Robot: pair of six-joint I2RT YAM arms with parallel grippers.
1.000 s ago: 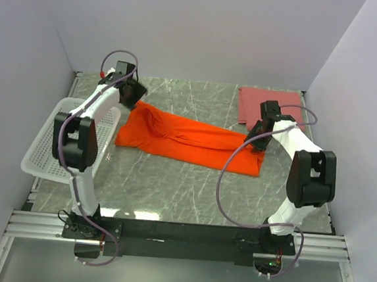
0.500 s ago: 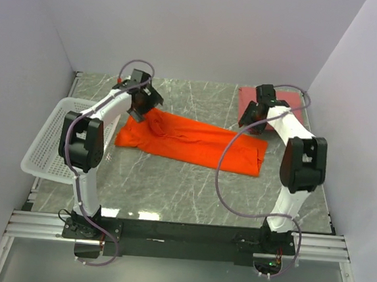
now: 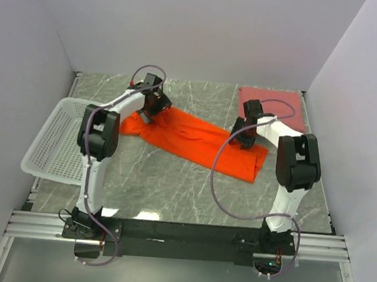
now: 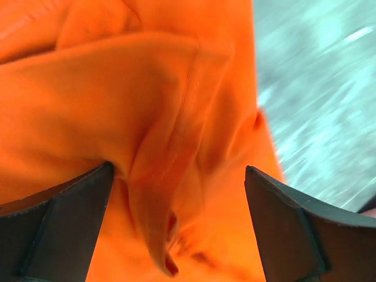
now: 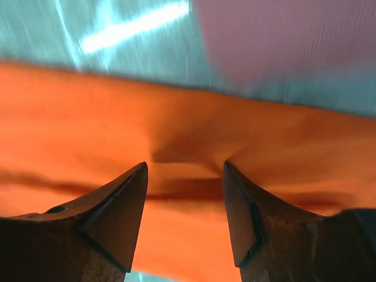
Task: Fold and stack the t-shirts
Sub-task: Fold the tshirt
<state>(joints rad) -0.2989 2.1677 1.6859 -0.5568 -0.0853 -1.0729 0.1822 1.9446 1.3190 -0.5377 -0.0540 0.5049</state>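
Note:
The orange t-shirt lies crosswise with its hem end [image 3: 257, 165] by my right gripper, so next I swing that end toward the workspace's front edge [image 3: 196, 207] before folding it up.
The orange t-shirt [image 3: 195, 141] lies as a long, wrinkled band across the middle of the table. My left gripper [image 3: 153, 105] is at its far left end. In the left wrist view the jaws stand wide apart [image 4: 179, 176] with bunched orange cloth [image 4: 117, 106] between them. My right gripper [image 3: 244, 134] is at the band's far right edge. Its jaws [image 5: 185, 170] are partly open, with tips pressed into the orange cloth [image 5: 88, 117], which puckers between them. The pink t-shirt [image 3: 281, 103] lies folded flat at the back right and also shows in the right wrist view [image 5: 282, 41].
A white mesh basket [image 3: 49, 148] stands at the table's left edge, partly over it. Grey walls close the table in at the back and both sides. Marbled tabletop [image 3: 184, 187] shows between the orange shirt and the arm bases.
Both grippers came inward over the orange shirt's left and right ends. The shirt now lies slightly turned, with its right end nearer the front, and its left end has shifted slightly right.

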